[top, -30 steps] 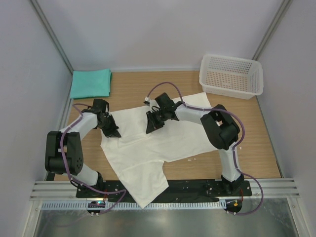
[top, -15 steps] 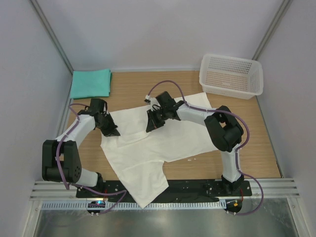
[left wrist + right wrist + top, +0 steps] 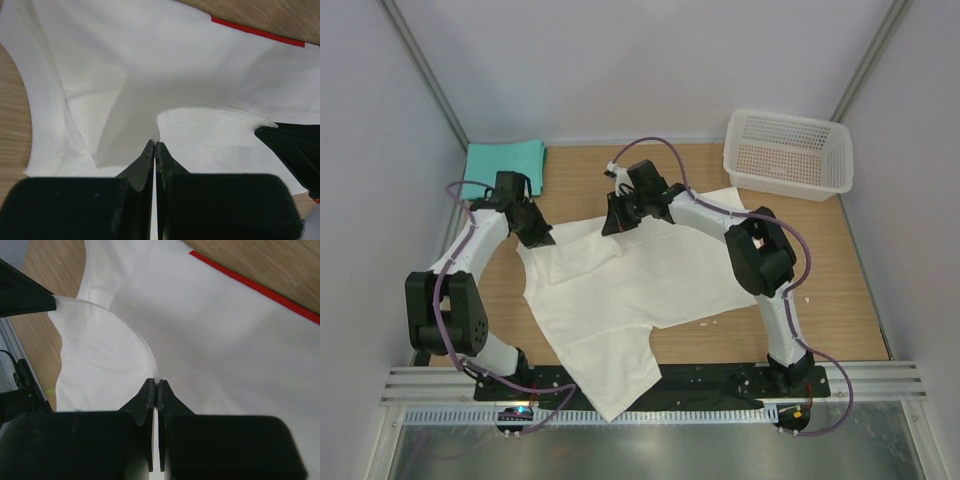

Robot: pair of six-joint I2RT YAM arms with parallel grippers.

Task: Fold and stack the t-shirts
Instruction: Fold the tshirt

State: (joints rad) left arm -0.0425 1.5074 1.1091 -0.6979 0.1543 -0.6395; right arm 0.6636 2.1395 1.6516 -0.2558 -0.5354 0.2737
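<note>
The white t-shirt's held edge (image 3: 119, 321) is stretched along the red print, so my right gripper should keep moving toward that print (image 3: 255, 285) and let go once the t-shirt's edge is flat.
The white t-shirt (image 3: 640, 290) lies spread on the wooden table, one part hanging over the near edge. My left gripper (image 3: 542, 240) is shut on its far-left edge, and the cloth (image 3: 125, 60) is pinched at the fingertips of that gripper (image 3: 155, 143). My right gripper (image 3: 610, 228) is shut on the same far edge a little to the right, with the fabric (image 3: 210, 340) caught between its tips (image 3: 157, 382). A strip of red print (image 3: 257, 32) peeks from under the shirt. The teal-green t-shirt (image 3: 505, 160) lies folded at the back left.
A white mesh basket (image 3: 788, 152) stands at the back right corner. Grey walls close in both sides and the back. The arms' bases and a metal rail (image 3: 650, 385) run along the near edge.
Both grippers have moved toward the far side of the table, drawing the white shirt's edge with them. The right gripper has finished closing on the cloth.
</note>
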